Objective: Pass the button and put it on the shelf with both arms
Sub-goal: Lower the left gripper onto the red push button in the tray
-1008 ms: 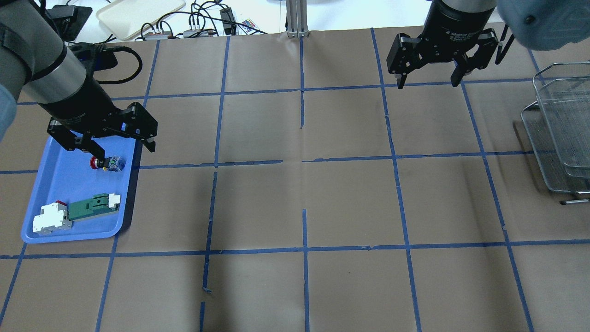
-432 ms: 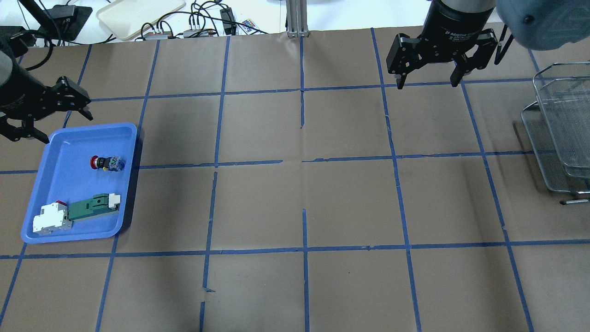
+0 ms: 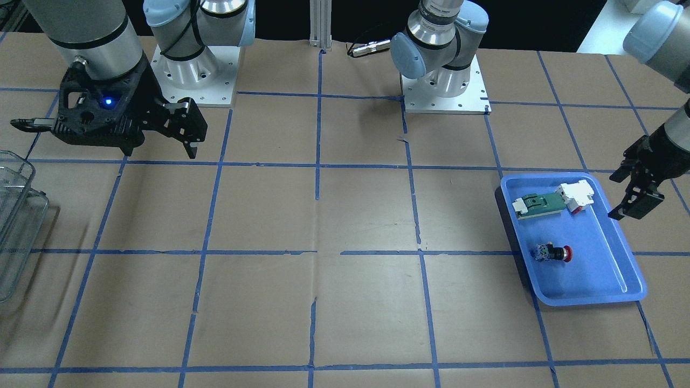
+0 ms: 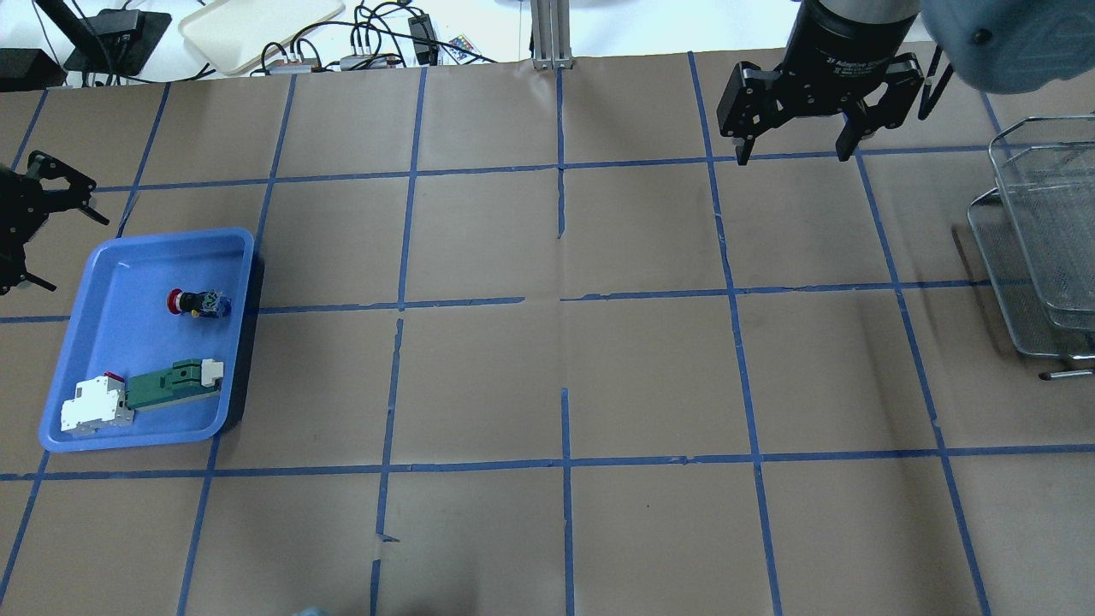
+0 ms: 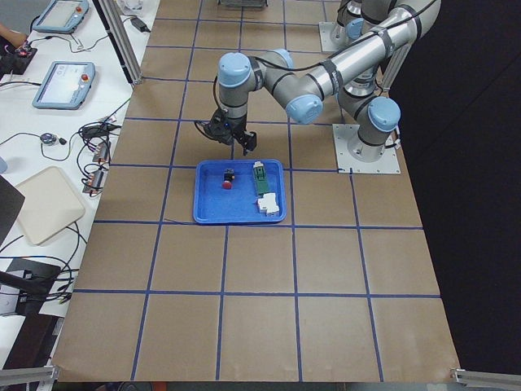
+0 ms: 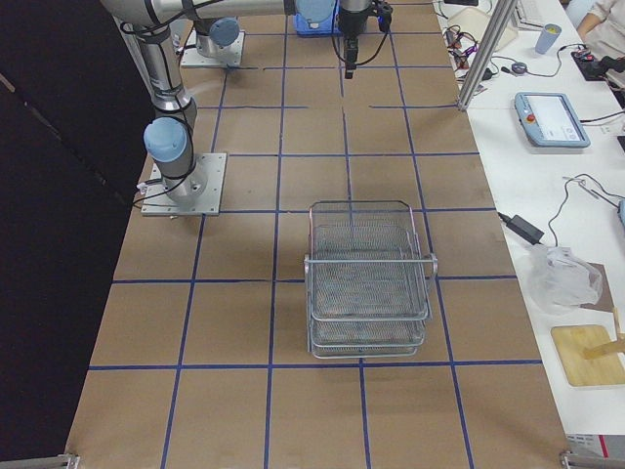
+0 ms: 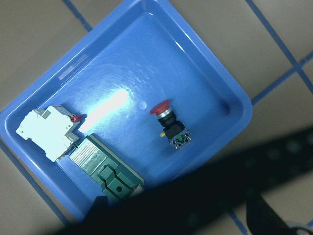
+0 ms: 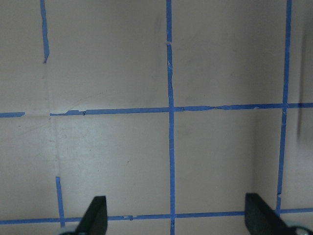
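Observation:
I expect the whole button [image 3: 552,253] to come along when I lift the red cap, because the silver ring and the black collar [image 3: 558,253] join that cap to the base.
The button [image 4: 198,303], with red cap and black collar, lies on its side in the blue tray [image 4: 128,351] at the table's left. It also shows in the front view [image 3: 553,252] and the left wrist view [image 7: 168,122]. My left gripper [image 4: 77,255] is open and empty, raised just off the tray's far left corner, apart from the button; it also shows in the front view [image 3: 614,198]. My right gripper [image 4: 794,158] is open and empty above the far right of the table. The wire-mesh shelf [image 4: 1044,214] stands at the right edge, also in the right exterior view [image 6: 366,283].
A green-and-white module [image 4: 171,385] and a white block [image 4: 94,406] lie in the tray's near end. Cables and a cream tray [image 4: 257,26] lie beyond the far table edge. The arm bases [image 3: 442,81] stand at the robot's side.
My left gripper has drawn back from just over the button to the left, past the tray's edge, still open and empty. The button has not moved. The right arm stayed put.

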You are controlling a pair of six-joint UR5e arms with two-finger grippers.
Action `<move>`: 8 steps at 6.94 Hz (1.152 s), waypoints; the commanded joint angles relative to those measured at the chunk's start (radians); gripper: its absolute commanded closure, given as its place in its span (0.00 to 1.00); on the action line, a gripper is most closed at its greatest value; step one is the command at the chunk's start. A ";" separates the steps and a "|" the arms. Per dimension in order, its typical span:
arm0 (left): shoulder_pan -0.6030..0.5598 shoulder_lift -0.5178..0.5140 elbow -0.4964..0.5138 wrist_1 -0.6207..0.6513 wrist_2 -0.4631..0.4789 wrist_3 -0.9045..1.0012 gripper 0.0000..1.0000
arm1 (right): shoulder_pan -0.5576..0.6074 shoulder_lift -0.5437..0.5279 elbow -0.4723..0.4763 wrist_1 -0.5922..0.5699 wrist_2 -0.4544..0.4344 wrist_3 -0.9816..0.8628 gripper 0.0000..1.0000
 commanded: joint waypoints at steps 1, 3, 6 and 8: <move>0.081 -0.112 0.002 0.005 -0.192 -0.142 0.00 | 0.000 0.000 0.000 0.000 0.000 0.002 0.00; 0.089 -0.193 0.004 0.054 -0.212 -0.212 0.00 | 0.000 0.001 0.000 -0.002 -0.003 0.000 0.00; 0.090 -0.281 -0.001 0.082 -0.324 -0.342 0.00 | 0.000 0.001 0.002 0.000 0.000 0.002 0.00; 0.118 -0.315 -0.016 0.082 -0.361 -0.336 0.00 | 0.000 0.001 0.002 0.000 0.000 0.000 0.00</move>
